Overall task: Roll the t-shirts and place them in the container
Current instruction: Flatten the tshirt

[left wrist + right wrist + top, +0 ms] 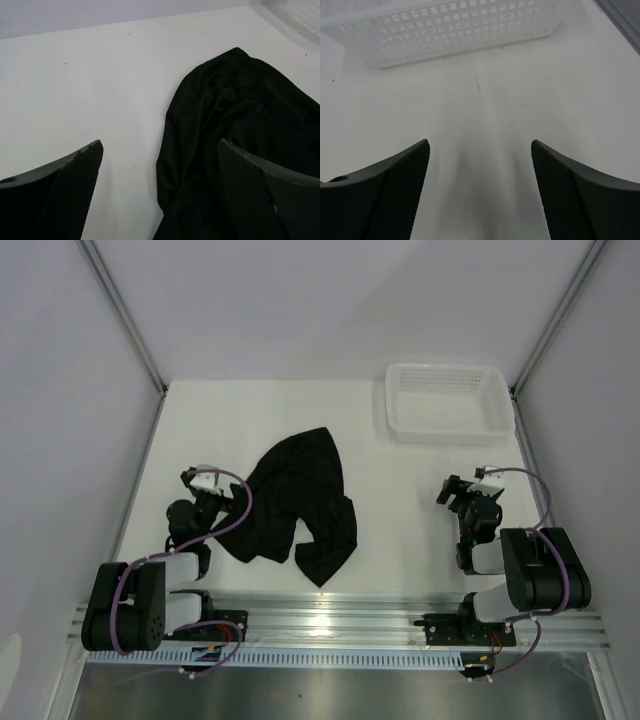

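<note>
The black t-shirt is crumpled in a slanted heap (300,485), so my left gripper and my right gripper should lift its opposite edges (340,487) and spread it out before rolling.
A black t-shirt (298,502) lies crumpled in a loose heap on the white table, left of centre. In the left wrist view the t-shirt (235,125) fills the right half, and its left edge lies between the open fingers. My left gripper (197,488) is open and empty at the shirt's left edge; its midpoint in the wrist view (160,147) is over the shirt's edge. My right gripper (458,492) is open and empty over bare table at the right, far from the shirt; its wrist view (480,145) shows only table between the fingers.
A white plastic mesh basket (447,400) stands at the back right, also in the right wrist view (445,30). Grey walls and metal posts enclose the table. An aluminium rail (340,625) runs along the near edge.
</note>
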Robot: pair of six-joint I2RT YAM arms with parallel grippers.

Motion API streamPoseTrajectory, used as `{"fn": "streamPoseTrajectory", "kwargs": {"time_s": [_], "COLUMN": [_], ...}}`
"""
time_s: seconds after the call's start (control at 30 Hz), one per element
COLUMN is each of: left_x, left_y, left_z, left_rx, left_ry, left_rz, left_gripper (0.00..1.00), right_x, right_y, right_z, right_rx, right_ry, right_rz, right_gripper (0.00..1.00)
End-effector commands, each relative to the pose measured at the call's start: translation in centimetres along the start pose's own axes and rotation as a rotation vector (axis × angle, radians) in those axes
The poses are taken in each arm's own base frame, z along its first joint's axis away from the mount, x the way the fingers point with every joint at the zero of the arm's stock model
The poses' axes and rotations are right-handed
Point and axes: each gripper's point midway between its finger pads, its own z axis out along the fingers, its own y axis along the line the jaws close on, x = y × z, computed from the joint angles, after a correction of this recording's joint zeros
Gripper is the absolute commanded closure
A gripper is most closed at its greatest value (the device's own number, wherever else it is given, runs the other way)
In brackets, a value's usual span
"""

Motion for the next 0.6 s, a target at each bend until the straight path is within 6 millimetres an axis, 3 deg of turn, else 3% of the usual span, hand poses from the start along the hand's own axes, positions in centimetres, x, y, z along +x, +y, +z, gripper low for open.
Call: {"fn": "streamPoseTrajectory", "kwargs": {"time_s": [0.0, 0.03, 0.07, 0.13, 0.23, 0.27, 0.3, 0.37, 0.4, 0.43, 0.47, 0.5, 0.53, 0.57], "left_x": [-2.2, -2.2, -2.4, -2.3, -2.3, -2.6, -4.3, -2.8, -9.7, -8.2, -4.4, -9.0, -8.2, -6.5], "left_y": [0.0, -0.1, 0.0, 0.0, -0.1, -0.2, -1.0, -2.0, -1.5, -1.2, -1.4, -0.5, 0.3, 0.2], "left_z": [0.6, 0.6, 0.7, 0.7, 0.7, 0.7, 1.1, 0.9, 3.4, 3.8, 2.5, 3.9, 3.5, 2.3], "left_rx": [0.008, 0.009, 0.008, 0.006, 0.012, 0.017, 0.073, 0.158, 0.202, 0.202, 0.208, 0.184, 0.147, 0.147], "left_ry": [-0.066, -0.069, -0.073, -0.07, -0.069, -0.083, -0.123, 0.044, -0.013, 0.116, 0.345, 0.323, 0.395, 0.499], "left_rz": [0.029, 0.03, 0.031, 0.031, 0.033, 0.033, 0.053, 0.016, 0.042, 0.003, -0.063, -0.04, -0.056, -0.076], "left_gripper": [0.0, 0.01, 0.01, 0.0, 0.01, 0.01, 0.01, 0.0, 0.01, 0.08, 0.1, 0.12, 0.12, 0.11], "right_x": [-3.3, -5.2, -3.3, -7.0, -9.3, -8.3, -9.6, -8.5, -9.1, -8.5, -7.0, -6.4, -6.9, -4.3], "right_y": [0.2, 0.4, -0.3, 0.4, 3.1, 3.7, 5.3, 8.8, 10.5, 13.4, 14.8, 16.2, 18.7, 20.6], "right_z": [0.3, 0.6, 0.3, 0.0, -0.8, -1.5, -1.6, -2.7, -2.8, -3.7, -3.5, -3.7, -3.7, -3.5], "right_rx": [0.014, 0.023, 0.078, 0.089, 0.004, -0.011, -0.055, -0.132, -0.162, -0.217, -0.236, -0.269, -0.345, -0.376], "right_ry": [-0.086, -0.11, 0.015, 0.014, 0.123, 0.2, 0.2, 0.267, 0.258, 0.273, 0.315, 0.343, 0.365, 0.445], "right_rz": [0.004, 0.004, -0.013, 0.05, 0.102, 0.104, 0.13, 0.108, 0.104, 0.074, 0.055, 0.052, 0.086, 0.067], "right_gripper": [0.15, 0.15, 0.16, 0.17, 0.27, 0.3, 0.34, 0.4, 0.42, 0.44, 0.44, 0.45, 0.45, 0.46]}}
